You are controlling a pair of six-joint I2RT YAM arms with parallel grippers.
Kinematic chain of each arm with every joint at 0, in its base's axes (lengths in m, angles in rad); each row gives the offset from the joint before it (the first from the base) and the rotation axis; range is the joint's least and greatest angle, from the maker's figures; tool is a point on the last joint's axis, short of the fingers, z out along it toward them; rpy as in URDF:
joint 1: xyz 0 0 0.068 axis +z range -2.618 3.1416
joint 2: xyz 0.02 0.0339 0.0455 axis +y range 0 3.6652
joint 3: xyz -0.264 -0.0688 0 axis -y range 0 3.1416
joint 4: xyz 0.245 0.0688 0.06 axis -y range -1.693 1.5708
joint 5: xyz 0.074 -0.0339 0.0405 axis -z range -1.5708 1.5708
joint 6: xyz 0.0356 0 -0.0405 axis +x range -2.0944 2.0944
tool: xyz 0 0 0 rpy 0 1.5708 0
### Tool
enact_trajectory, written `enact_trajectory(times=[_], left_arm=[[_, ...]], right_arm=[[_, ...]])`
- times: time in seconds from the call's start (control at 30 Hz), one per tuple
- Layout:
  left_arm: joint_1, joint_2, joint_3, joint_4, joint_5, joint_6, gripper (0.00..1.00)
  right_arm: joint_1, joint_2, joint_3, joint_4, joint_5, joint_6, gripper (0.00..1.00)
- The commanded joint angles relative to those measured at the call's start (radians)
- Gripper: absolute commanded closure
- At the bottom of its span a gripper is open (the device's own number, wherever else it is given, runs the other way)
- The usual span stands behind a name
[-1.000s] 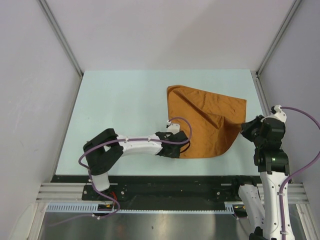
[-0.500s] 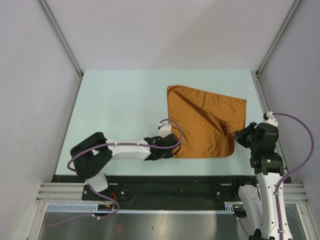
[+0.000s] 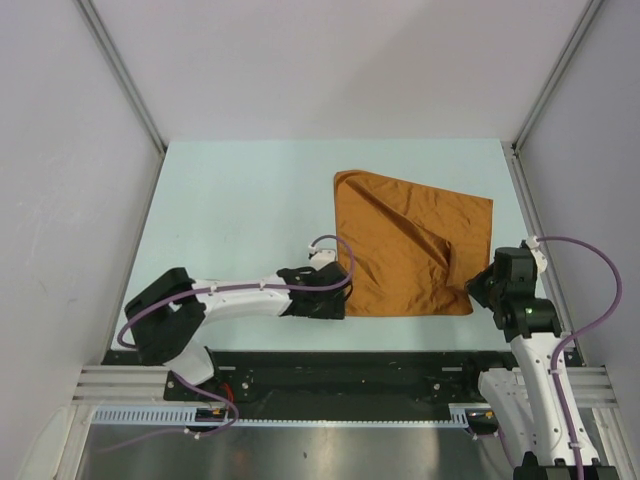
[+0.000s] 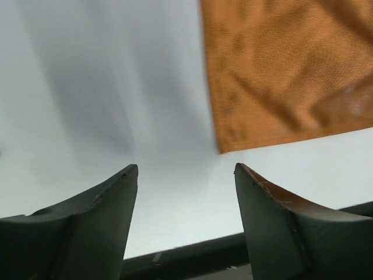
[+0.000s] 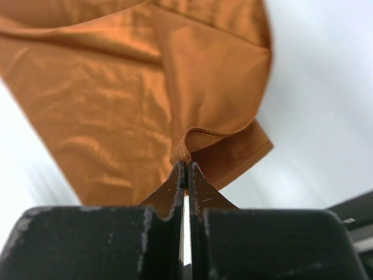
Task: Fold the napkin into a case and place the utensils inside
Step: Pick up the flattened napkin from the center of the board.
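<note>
The napkin's near corner [image 4: 222,149] is in front of my left gripper's open fingers. Next, my left gripper moves over that corner [image 4: 228,142] and pinches it before both grippers lift.
The rust-orange napkin [image 3: 405,240] lies on the right half of the table, creased, with a fold running to its near right corner. My left gripper [image 3: 338,302] is open just off the napkin's near left corner [image 4: 224,146], low over the table, with nothing between its fingers [image 4: 116,198]. My right gripper [image 3: 478,285] is shut on the napkin's right edge [image 5: 186,154], which bunches up at its fingertips and is lifted slightly. No case shape shows. The utensils are out of view.
The pale table [image 3: 240,220] is bordered by grey walls on three sides. A black rail [image 3: 330,365] runs along its near edge, close under the left gripper, and appears as a dark strip [image 4: 186,248] in the left wrist view.
The left gripper drew back slightly to the left and opened wider. The right gripper moved nearer with the cloth; the near edge now lies straight.
</note>
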Motion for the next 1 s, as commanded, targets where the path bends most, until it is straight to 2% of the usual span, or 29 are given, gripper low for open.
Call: enact_trajectory(times=[0.0,0.13,0.47,0.57,0.7,0.8,0.97], left_arm=[[-0.047,0.115,0.202,-0.139,-0.015,-0.116,0.26],[-0.079,0.207,0.284,-0.183,-0.056,-0.126,0.26],[-0.076,0.301,0.23,-0.131,-0.076,-0.123,0.3],[-0.066,0.302,0.201,-0.111,-0.08,-0.122,0.36],[-0.061,0.293,0.152,-0.077,-0.076,-0.125,0.55],[-0.056,0.287,0.126,-0.049,-0.055,-0.119,0.66],[-0.062,0.264,0.07,0.03,0.0,-0.111,0.73]], right_arm=[[0.006,0.006,0.069,-0.028,0.115,0.033,1.0],[0.006,0.027,0.096,-0.025,0.103,0.011,1.0],[0.007,0.009,0.089,-0.016,0.104,-0.022,1.0],[0.007,0.007,0.078,-0.013,0.095,-0.021,1.0],[0.007,0.007,0.081,-0.009,0.09,-0.022,1.0],[0.007,0.009,0.084,-0.009,0.089,-0.022,1.0],[0.007,0.013,0.083,-0.003,0.078,-0.013,1.0]])
